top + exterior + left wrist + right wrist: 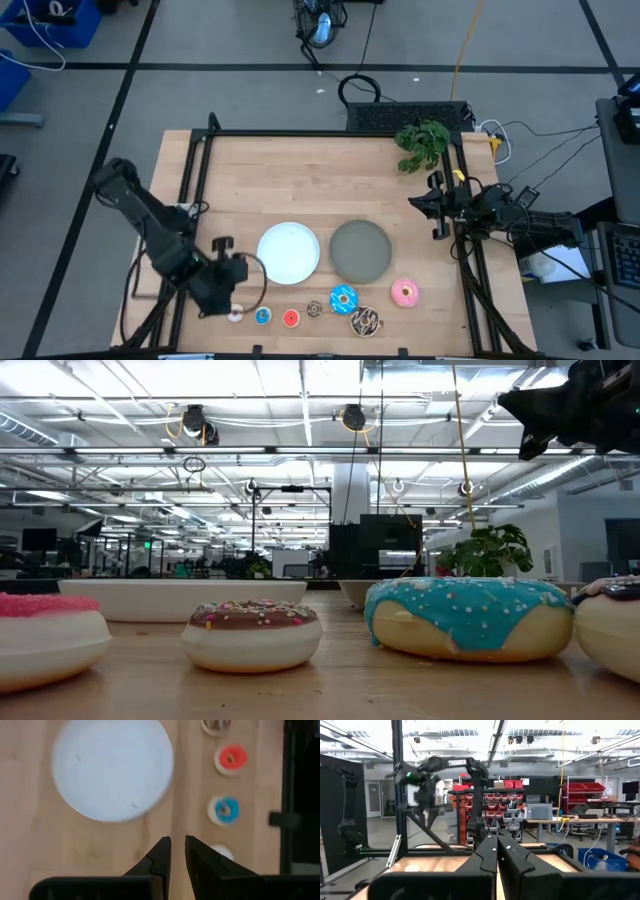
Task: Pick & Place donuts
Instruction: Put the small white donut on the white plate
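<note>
I should keep lowering my left gripper toward the rim of the tiny white donut (236, 313) until the fingers close there, because this donut lies clear of the tiny blue donut (263, 315).
Seven toy donuts lie in a row along the table's near edge: tiny white, blue (263, 316), red (291, 318) and brown (314, 308), then larger blue-iced (343, 298), chocolate with sprinkles (365, 321) and pink (405, 292). My left gripper (235, 275) hovers above the table between the white plate and the tiny white donut (221, 852). Its fingers (177, 842) are a narrow gap apart and hold nothing. My right gripper (435, 205) waits shut at the table's right edge, raised (497, 840).
The white plate (289, 252) and the grey plate (360, 250) sit side by side mid-table, just beyond the donut row. A green plant (422, 143) stands at the far right corner. Black frame rails (195, 180) run along the table's left, far and right sides.
</note>
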Controlling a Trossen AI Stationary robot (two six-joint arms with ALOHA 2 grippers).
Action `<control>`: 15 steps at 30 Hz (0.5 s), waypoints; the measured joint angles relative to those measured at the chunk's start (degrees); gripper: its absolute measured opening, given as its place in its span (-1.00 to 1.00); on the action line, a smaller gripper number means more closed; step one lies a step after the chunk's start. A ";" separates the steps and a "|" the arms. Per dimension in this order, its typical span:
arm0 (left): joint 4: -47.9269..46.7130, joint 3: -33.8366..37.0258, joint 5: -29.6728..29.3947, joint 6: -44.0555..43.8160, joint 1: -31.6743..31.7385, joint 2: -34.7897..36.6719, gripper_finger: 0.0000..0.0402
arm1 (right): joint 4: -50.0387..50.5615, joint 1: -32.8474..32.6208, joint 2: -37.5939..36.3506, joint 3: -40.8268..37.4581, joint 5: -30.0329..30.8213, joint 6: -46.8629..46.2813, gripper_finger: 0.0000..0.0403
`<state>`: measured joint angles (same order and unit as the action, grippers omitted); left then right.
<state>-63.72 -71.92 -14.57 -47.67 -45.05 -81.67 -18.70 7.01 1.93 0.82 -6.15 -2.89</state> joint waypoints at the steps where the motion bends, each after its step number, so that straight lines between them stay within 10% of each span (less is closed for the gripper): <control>1: 0.41 0.00 1.14 -1.06 -0.77 -1.11 -0.69 | -0.02 0.00 0.00 0.00 0.00 -0.40 -1.00; 15: 4.04 0.09 11.21 -8.13 -2.87 -15.69 -0.58 | 0.09 0.00 0.00 0.00 0.07 -1.00 -1.00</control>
<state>-59.68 -71.83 -3.36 -55.79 -47.92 -97.36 -18.61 7.01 1.93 0.82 -6.09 -3.88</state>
